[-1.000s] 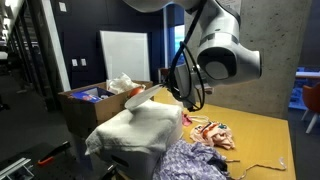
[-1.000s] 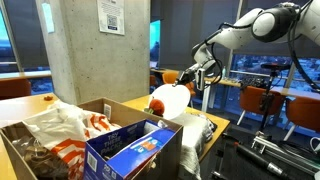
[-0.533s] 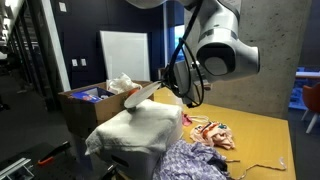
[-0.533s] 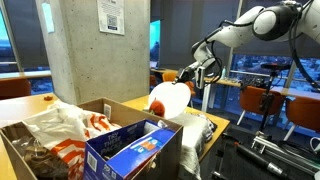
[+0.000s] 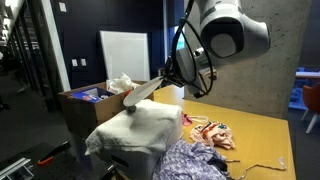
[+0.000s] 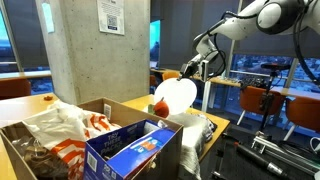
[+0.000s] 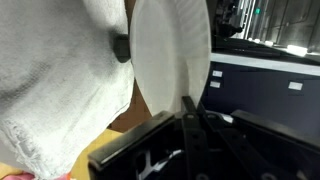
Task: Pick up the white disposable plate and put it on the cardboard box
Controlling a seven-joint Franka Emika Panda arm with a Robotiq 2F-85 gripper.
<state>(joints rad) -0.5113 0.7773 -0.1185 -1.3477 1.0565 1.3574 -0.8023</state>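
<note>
My gripper is holding the plate with the plate's lower edge (image 5: 130,101) hanging below the cardboard box's near rim, so it should lift the plate clear before lowering it over the blue carton (image 6: 135,152).
The white disposable plate (image 5: 143,91) hangs tilted in the air, pinched at its rim by my gripper (image 5: 172,77). In an exterior view the plate (image 6: 177,94) floats above the white cloth, right of the open cardboard box (image 6: 60,148). The box (image 5: 92,103) stands at the left and holds bags and packets. In the wrist view the plate (image 7: 170,50) fills the top middle, edge-on between my shut fingers (image 7: 192,112), with the gripper (image 7: 190,105) closed on its lower rim.
A white towel (image 5: 135,128) covers a lump under the plate. Patterned clothes (image 5: 213,134) lie on the yellow table (image 5: 262,133). A blue carton (image 6: 135,146) sits in the box. A concrete pillar (image 6: 100,50) rises behind it. Chairs (image 6: 253,102) stand beyond.
My gripper has risen with the plate, lifting it higher above the towel. The arm's wrist has moved up; the plate stays pinched.
</note>
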